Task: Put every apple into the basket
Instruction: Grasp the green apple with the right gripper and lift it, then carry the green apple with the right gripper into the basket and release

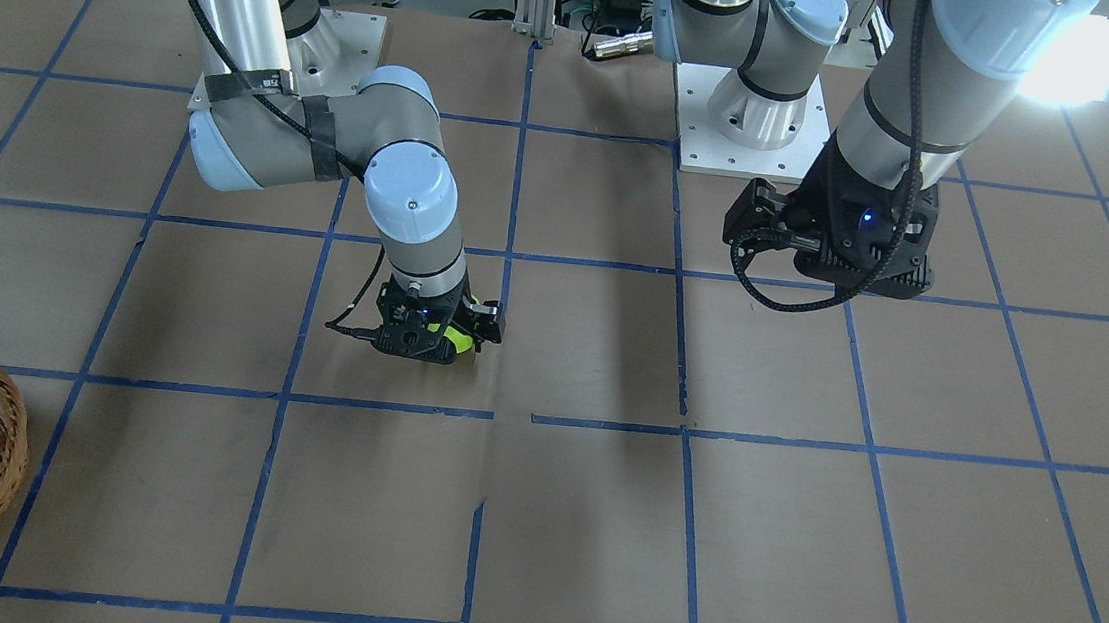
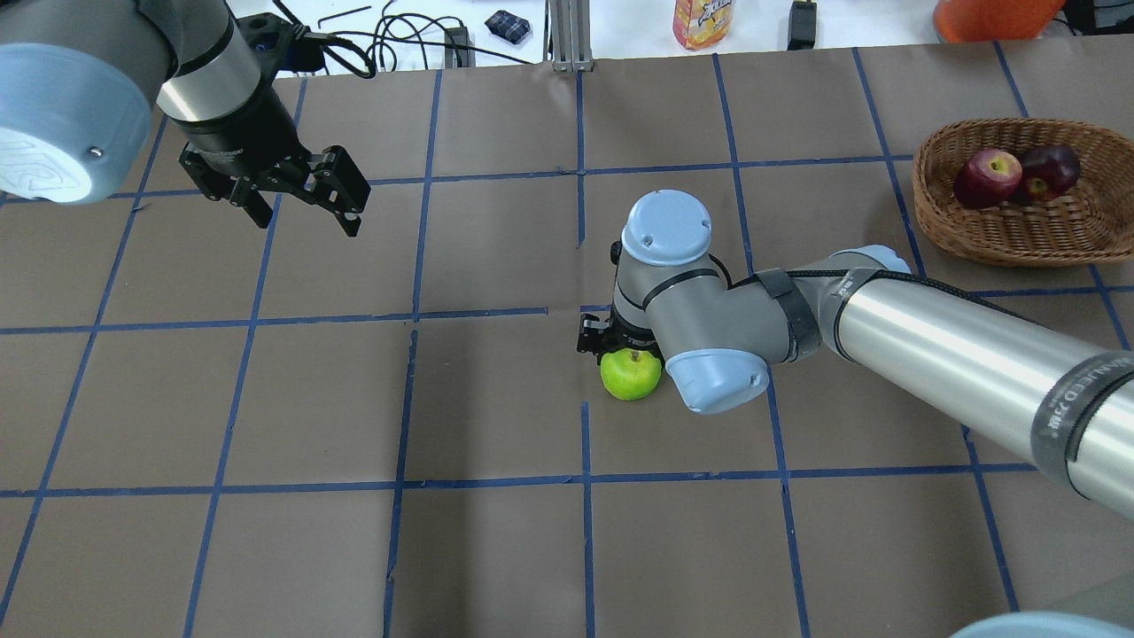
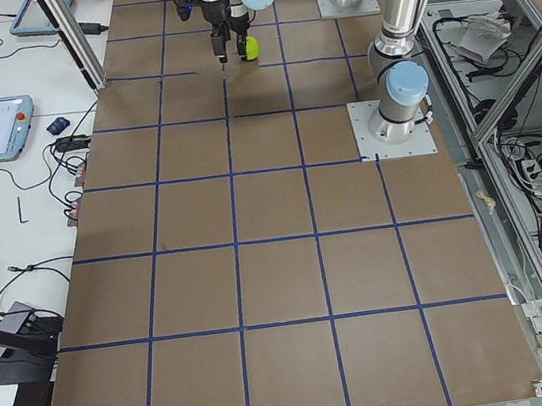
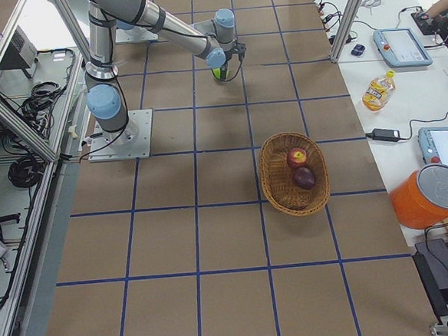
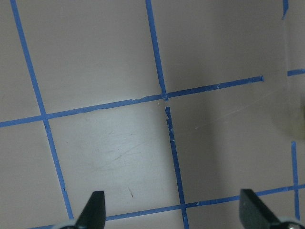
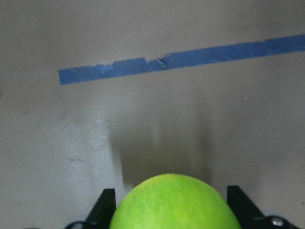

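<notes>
Both right fingers hold the green apple's sides, the dark maroon apple has room beside it, so I'll continue to the basket and release there.
The bright green apple (image 2: 631,374) is low at the table's middle, between the fingers of my right gripper (image 1: 442,337). In the right wrist view both fingertips press the apple's (image 6: 176,202) sides. I cannot tell whether it rests on the table. The red apple (image 2: 988,177) and the dark maroon apple (image 2: 1054,168) lie in the brown wicker basket (image 2: 1019,235) at the far right of the overhead view. My left gripper (image 2: 301,199) hangs open and empty above the table's far left, well away from the apples.
The table is brown with a blue tape grid. The arms' base plates (image 1: 747,118) sit at the robot's edge. A drink bottle (image 2: 700,22), cables and an orange container (image 2: 992,13) lie beyond the far edge.
</notes>
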`<action>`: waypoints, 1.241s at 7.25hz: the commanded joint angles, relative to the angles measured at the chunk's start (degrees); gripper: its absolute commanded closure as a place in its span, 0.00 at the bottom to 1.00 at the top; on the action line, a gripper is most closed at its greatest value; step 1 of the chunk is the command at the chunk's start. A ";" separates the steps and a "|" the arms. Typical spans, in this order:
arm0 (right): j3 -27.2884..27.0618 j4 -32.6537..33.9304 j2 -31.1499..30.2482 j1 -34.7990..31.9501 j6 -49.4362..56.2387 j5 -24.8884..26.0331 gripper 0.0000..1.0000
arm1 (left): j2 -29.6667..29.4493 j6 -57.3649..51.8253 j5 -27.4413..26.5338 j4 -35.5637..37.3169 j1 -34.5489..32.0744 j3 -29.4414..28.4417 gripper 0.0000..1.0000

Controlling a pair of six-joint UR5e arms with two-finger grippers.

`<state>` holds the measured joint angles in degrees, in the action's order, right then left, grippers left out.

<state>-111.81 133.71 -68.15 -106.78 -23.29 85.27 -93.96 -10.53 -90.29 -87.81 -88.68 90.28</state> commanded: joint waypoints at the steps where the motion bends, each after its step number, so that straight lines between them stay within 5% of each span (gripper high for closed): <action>1: 5.78 -11.73 -1.98 3.49 4.73 -0.19 0.75 | -0.08 0.07 0.03 0.10 0.00 -0.10 0.00; 4: 10.28 -16.63 -3.30 10.59 12.26 0.86 0.75 | 0.27 2.35 0.03 0.10 -0.18 -0.19 0.00; 7: 19.66 -23.85 -1.65 27.11 37.55 1.73 0.73 | 0.63 2.35 0.03 0.10 -0.18 -0.72 0.00; 8: 27.27 -24.37 4.45 32.54 47.70 8.09 0.72 | 0.54 2.35 0.03 0.18 -0.09 -0.72 0.00; 9: 36.30 -23.94 10.69 37.30 58.07 8.59 0.62 | -0.16 2.44 0.46 0.18 -0.18 -0.20 0.00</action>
<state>-85.52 109.71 -64.47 -75.79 22.29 91.23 -93.57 -8.16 -90.16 -87.66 -88.83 89.74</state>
